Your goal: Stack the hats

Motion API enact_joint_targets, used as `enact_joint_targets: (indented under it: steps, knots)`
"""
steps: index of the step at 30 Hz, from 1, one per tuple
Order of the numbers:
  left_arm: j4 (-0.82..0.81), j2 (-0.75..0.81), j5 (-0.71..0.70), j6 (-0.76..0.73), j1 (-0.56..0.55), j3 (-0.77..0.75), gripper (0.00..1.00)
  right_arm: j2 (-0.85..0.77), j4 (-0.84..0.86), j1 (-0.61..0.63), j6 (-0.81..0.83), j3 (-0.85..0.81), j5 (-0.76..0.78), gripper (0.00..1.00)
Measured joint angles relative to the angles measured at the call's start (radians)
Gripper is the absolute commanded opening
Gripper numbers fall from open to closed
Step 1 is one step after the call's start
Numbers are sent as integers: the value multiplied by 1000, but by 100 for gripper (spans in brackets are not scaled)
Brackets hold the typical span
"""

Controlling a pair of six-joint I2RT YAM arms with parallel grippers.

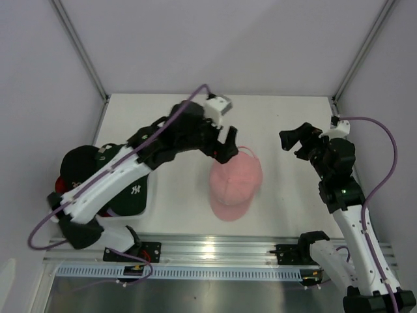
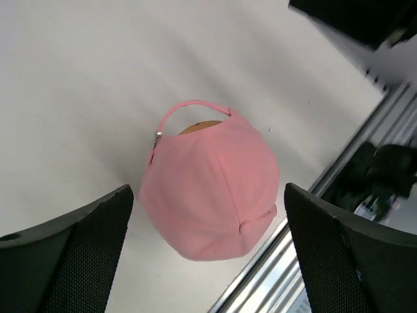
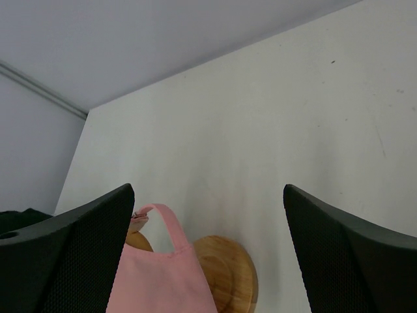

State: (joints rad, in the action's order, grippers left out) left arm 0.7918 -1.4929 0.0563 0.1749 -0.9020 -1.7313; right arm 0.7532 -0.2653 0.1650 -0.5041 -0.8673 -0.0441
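Note:
The pink cap's brim (image 1: 229,212) is pointing at the near edge of the table. My left gripper should back away while my right gripper turns the cap by its back strap (image 1: 251,152).
A pink cap (image 1: 234,182) sits on the wooden stand at the table's middle, brim toward the near edge. It shows in the left wrist view (image 2: 212,189) with its back strap up, and in the right wrist view (image 3: 163,274) with the stand's base (image 3: 228,270) beside it. My left gripper (image 1: 225,145) is open and empty, above and just behind the pink cap. My right gripper (image 1: 294,140) is open and empty, raised to the right of the cap. A dark green cap (image 1: 130,189) and a black cap (image 1: 78,166) lie in the basket at left, partly under my left arm.
The white basket (image 1: 148,210) stands at the left edge of the table. An aluminium rail (image 1: 215,251) runs along the near edge with both arm bases on it. White walls close the back and sides.

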Motion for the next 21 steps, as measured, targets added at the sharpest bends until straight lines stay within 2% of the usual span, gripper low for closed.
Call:
enact_joint_targets:
  steps: [2, 6, 9, 11, 14, 17, 21]
  knots:
    - [-71, 193, -74, 72, 12, 142, 99, 38, 34, 9, 4, 10, -35, 100]
    - [-211, 624, -190, 241, 26, 522, 99, 121, 95, 60, 30, 24, -105, 100]
    - [-309, 835, -206, 374, 26, 781, 100, 177, 151, 94, 45, 36, -141, 99]
    - [-389, 900, -189, 467, 24, 977, 100, 224, 188, 111, 46, 45, -171, 99]
    - [-424, 920, -171, 560, 11, 1196, 100, 312, 234, 124, 45, 46, -219, 100]
    - [-449, 933, -161, 596, -4, 1311, 99, 382, 251, 142, 52, 45, -245, 99]
    - [-583, 907, -158, 599, -11, 1362, 100, 431, 256, 168, 55, 45, -261, 99]
